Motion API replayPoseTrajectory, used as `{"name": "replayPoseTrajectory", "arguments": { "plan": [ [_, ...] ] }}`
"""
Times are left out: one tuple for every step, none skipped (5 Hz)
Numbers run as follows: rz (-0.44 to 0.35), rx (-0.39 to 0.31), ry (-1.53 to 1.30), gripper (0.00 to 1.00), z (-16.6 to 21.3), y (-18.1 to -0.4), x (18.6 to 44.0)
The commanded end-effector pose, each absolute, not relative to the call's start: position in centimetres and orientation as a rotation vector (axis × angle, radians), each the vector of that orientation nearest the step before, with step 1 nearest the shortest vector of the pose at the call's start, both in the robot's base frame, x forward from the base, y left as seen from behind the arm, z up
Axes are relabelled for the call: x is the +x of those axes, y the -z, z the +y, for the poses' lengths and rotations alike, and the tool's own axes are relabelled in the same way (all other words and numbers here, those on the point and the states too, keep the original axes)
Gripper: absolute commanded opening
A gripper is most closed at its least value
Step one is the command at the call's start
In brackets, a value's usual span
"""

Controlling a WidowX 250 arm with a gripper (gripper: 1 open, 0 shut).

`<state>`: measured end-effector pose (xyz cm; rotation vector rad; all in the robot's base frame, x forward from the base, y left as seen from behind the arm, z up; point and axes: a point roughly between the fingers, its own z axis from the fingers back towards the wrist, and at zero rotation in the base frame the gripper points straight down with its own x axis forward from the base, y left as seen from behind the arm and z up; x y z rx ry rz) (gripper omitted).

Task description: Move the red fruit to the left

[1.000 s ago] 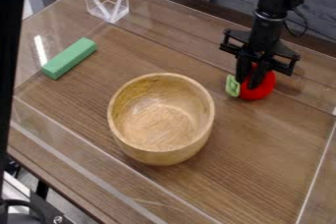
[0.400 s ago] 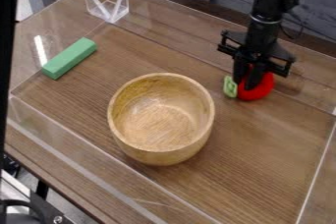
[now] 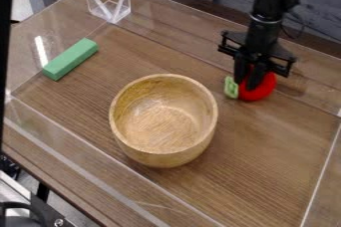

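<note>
My gripper holds the red fruit, with the way [image 3: 181, 52] behind the wooden bowl open, so I should continue toward the clear plastic stand [image 3: 111, 6] and release the fruit there.
The red fruit [image 3: 262, 88] is a small bright-red ball with a green leafy tip [image 3: 232, 89] pointing left. It rests on the wooden table to the right of the wooden bowl [image 3: 163, 119]. My black gripper [image 3: 254, 75] comes straight down onto it from above, its fingers shut on the fruit's upper part. The fingertips are partly hidden against the red.
A flat green rectangular block [image 3: 70, 58] lies at the far left. A clear plastic stand [image 3: 108, 5] sits at the back left. Low transparent walls [image 3: 80, 156] ring the table [image 3: 253, 161]. The arm's black column [image 3: 273, 2] rises above the fruit.
The gripper and the red fruit have edged very slightly to the left; otherwise nothing has visibly changed.
</note>
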<state>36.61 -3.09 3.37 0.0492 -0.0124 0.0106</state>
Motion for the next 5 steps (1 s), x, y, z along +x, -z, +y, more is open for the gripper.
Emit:
{"name": "replayPoseTrajectory", "arguments": {
  "plan": [
    [-0.094, 0.036, -0.039, 0.00, -0.3, -7.1, 36.9],
    [-0.119, 0.024, -0.047, 0.00, 1.9, -8.8, 36.7],
    [-0.138, 0.020, -0.071, 0.00, 5.3, -9.8, 36.6],
    [-0.142, 0.029, -0.170, 0.00, 7.7, -10.1, 37.4],
    [-0.138, 0.039, -0.254, 0.00, 8.9, -9.6, 37.6]
  ]
}}
